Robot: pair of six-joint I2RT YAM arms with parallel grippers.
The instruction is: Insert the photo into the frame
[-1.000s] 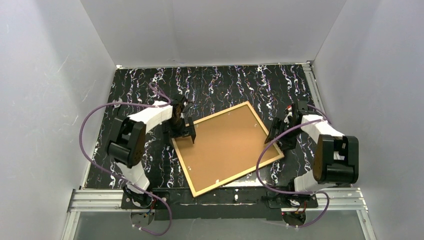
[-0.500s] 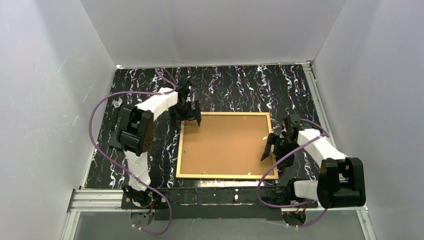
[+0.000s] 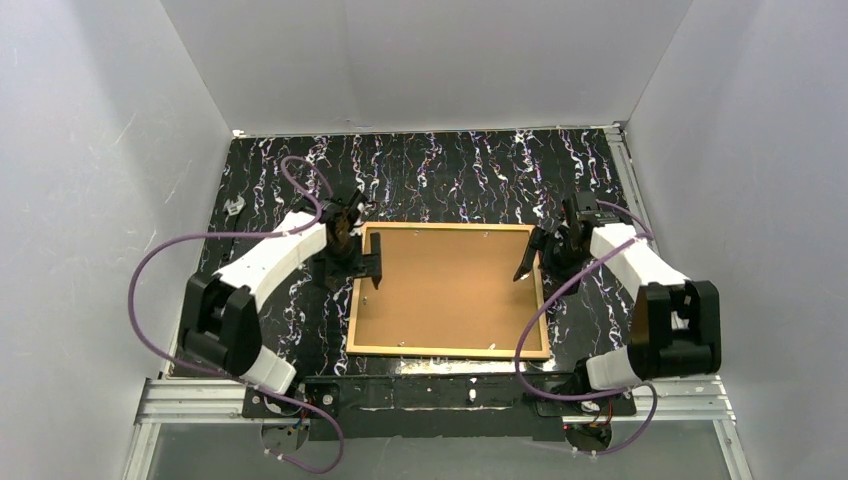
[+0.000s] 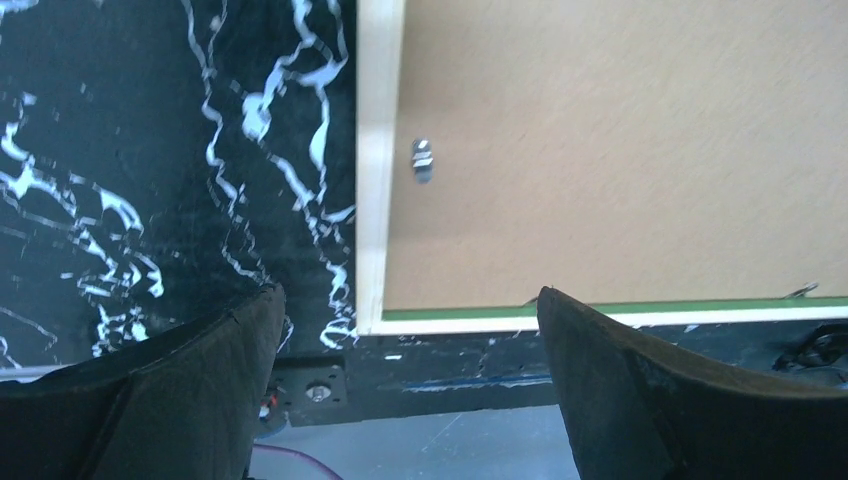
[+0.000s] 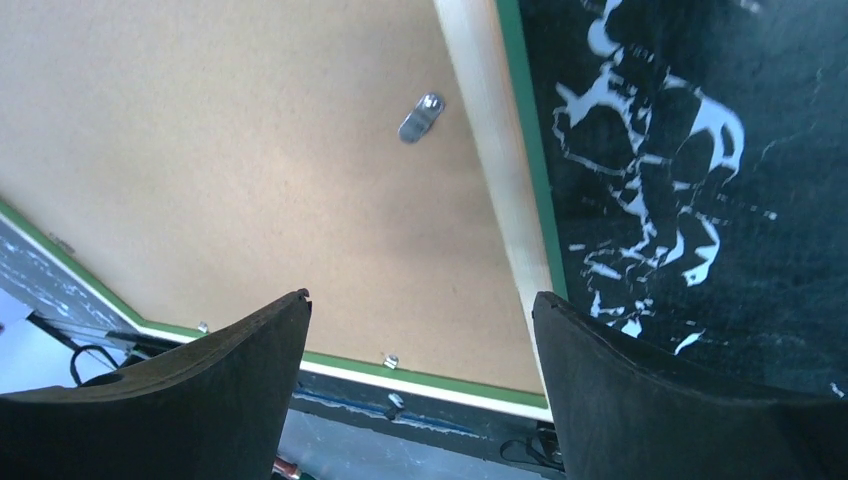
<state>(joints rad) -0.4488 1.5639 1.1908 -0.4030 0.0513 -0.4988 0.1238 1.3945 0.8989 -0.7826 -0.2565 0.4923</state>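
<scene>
I should straddle the frame's nearby side [image 5: 487, 135] with my right gripper and push the clip around toward that side, since the clip's loose end [image 5: 411, 130] points away from it.
The frame [image 3: 448, 352] lies face down on the black marbled table, squared to the table edges, tan back edge up and green showing at its rim [image 5: 520, 120]. The brown backing board [image 3: 450, 285] fills it. The photo is not in view. My left gripper [image 3: 353, 277] is open and empty, straddling the frame's left edge [image 4: 370, 200] near its far corner. My right gripper [image 3: 540, 264] is open and empty over the frame's right edge [image 5: 490, 150] near the far right corner.
Small metal turn clips sit on the backing board [image 4: 422, 160] [image 5: 420, 117]. White walls close in the table on three sides. The metal rail with the arm bases [image 3: 440, 395] runs along the near edge, just below the frame.
The frame has turned from tilted to square with the table. My left gripper came down to the left edge near its far corner; my right gripper moved up the right edge.
</scene>
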